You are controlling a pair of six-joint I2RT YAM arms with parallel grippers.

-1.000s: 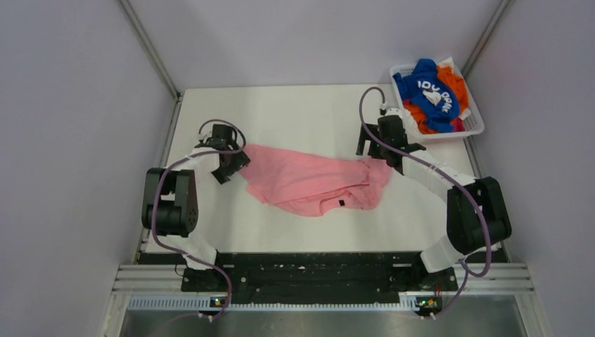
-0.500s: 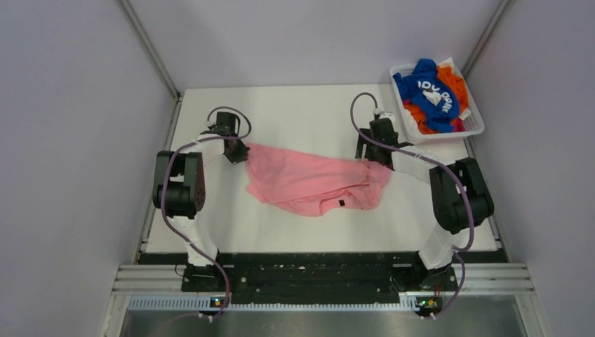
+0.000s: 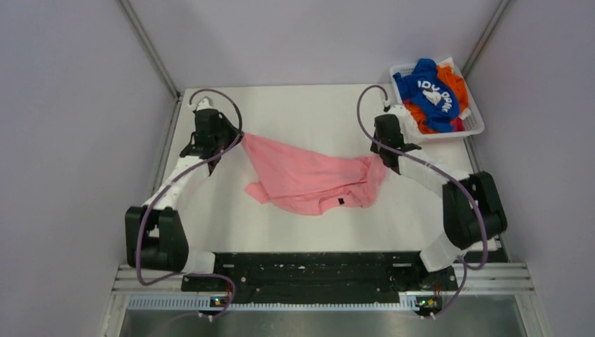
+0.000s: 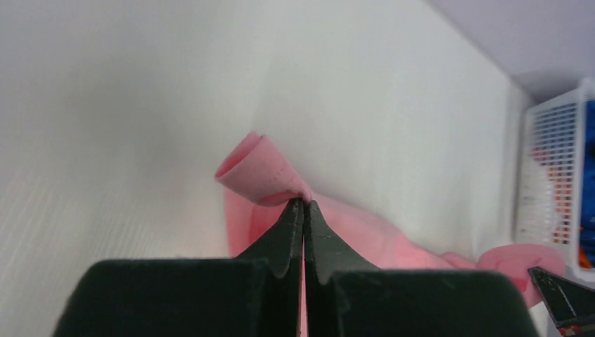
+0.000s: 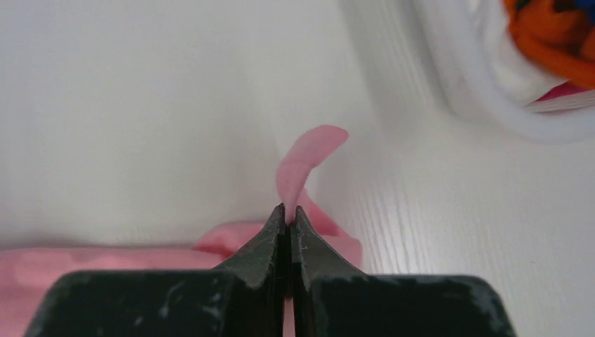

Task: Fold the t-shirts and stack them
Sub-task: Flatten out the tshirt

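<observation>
The light pink t-shirt's near side is bunched up in folds, so my left gripper should pull its corner away from my right gripper to spread the shirt out before folding.
A light pink t-shirt lies crumpled across the middle of the white table. My left gripper is shut on its far left corner, and a rolled pink edge sticks out past the fingertips. At the shirt's right end my right gripper is shut on it, with a pink flap standing up beyond the jaws. The blue t-shirt with white lettering and the orange t-shirt lie heaped in the basket.
The white slatted basket sits at the table's far right corner, close behind my right gripper; its rim shows in the right wrist view. Grey walls enclose the table on three sides.
Both grippers closed on the pink shirt. The left arm stretched out toward the far left, pulling its corner up and back; the shirt's right end is still bunched in folds.
</observation>
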